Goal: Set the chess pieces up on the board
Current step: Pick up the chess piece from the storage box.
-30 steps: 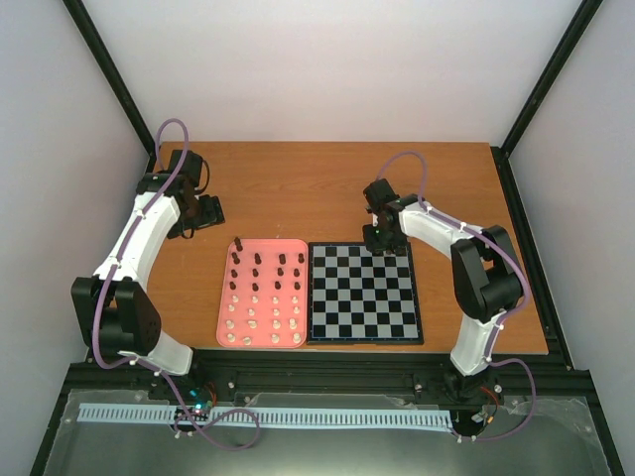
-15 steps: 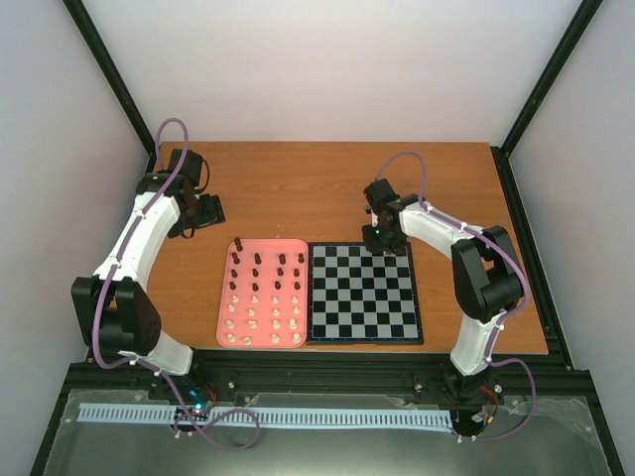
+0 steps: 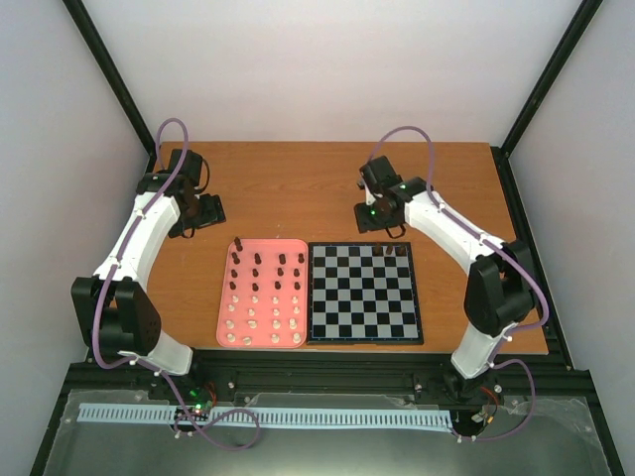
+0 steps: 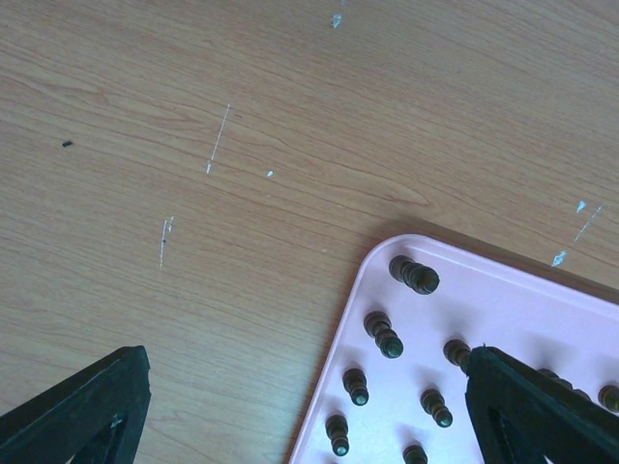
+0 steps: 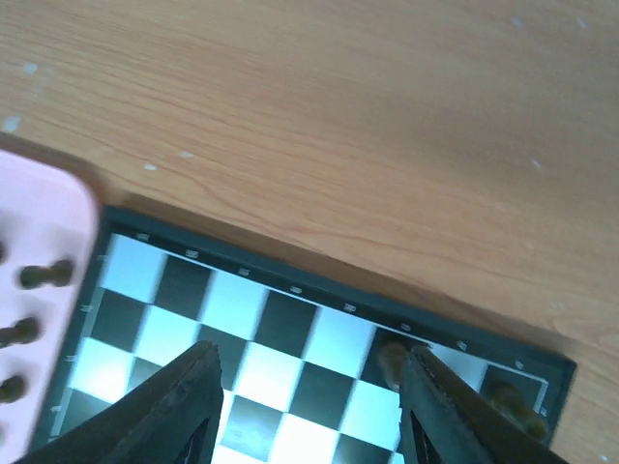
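The board's far row (image 3: 354, 250) is crowded by my right gripper, so that gripper should move aside to the right while my left gripper brings the dark piece (image 3: 238, 244) from the pink tray's far corner.
The board (image 3: 363, 309) lies right of centre, and three dark chess pieces (image 3: 383, 251) stand on its far row near the right corner. My right gripper (image 3: 380, 226) hangs open just beyond that far edge. In the right wrist view its fingers (image 5: 189, 401) straddle bare squares of the board (image 5: 280, 319), with one dark piece (image 5: 391, 360) beside the right finger and another (image 5: 515, 406) further right. Dark pieces (image 3: 258, 264) and cream pieces (image 3: 262, 317) stand in rows on the pink tray (image 3: 270, 241). My left gripper (image 3: 208, 211) is open and empty, left of the tray's far corner.
In the left wrist view the open left gripper (image 4: 308, 367) hovers over scratched wood and the pink tray's corner (image 4: 513, 304), where several dark pieces (image 4: 383, 334) stand. The right wrist view catches the tray's edge (image 5: 39, 217). Black frame posts rise at the table's far corners.
My right gripper has opened and drawn back from the board's far row towards the far side, uncovering three dark pieces there. The left arm has not moved.
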You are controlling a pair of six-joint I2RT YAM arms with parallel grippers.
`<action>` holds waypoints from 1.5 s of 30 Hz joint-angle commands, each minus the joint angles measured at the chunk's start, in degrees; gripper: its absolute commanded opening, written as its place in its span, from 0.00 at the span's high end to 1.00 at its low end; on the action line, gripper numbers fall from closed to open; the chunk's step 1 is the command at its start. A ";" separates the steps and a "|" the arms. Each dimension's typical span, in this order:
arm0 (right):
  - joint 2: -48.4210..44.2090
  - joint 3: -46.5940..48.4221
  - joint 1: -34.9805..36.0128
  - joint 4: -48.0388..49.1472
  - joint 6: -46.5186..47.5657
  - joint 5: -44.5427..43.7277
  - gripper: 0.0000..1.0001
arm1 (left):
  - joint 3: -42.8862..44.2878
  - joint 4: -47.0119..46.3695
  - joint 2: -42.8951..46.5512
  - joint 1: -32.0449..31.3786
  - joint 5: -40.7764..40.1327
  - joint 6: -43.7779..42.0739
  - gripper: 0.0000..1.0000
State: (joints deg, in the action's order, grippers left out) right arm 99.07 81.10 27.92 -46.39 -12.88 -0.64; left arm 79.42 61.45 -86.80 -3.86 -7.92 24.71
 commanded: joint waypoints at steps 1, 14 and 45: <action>4.25 9.18 6.34 -3.97 1.19 -0.36 0.50 | -0.06 -0.37 1.02 0.36 0.52 -0.85 0.00; 21.41 26.02 17.13 -6.24 0.43 6.05 0.51 | -0.93 -0.66 2.36 0.35 1.87 -1.14 0.00; 13.19 22.10 3.94 -7.30 2.29 3.26 0.50 | -2.54 -9.72 -15.97 -4.32 11.74 -4.86 0.35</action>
State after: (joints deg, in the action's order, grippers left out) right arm 114.04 103.66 32.91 -53.17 -11.57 2.24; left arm 73.28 52.86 -101.34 -7.79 3.25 20.73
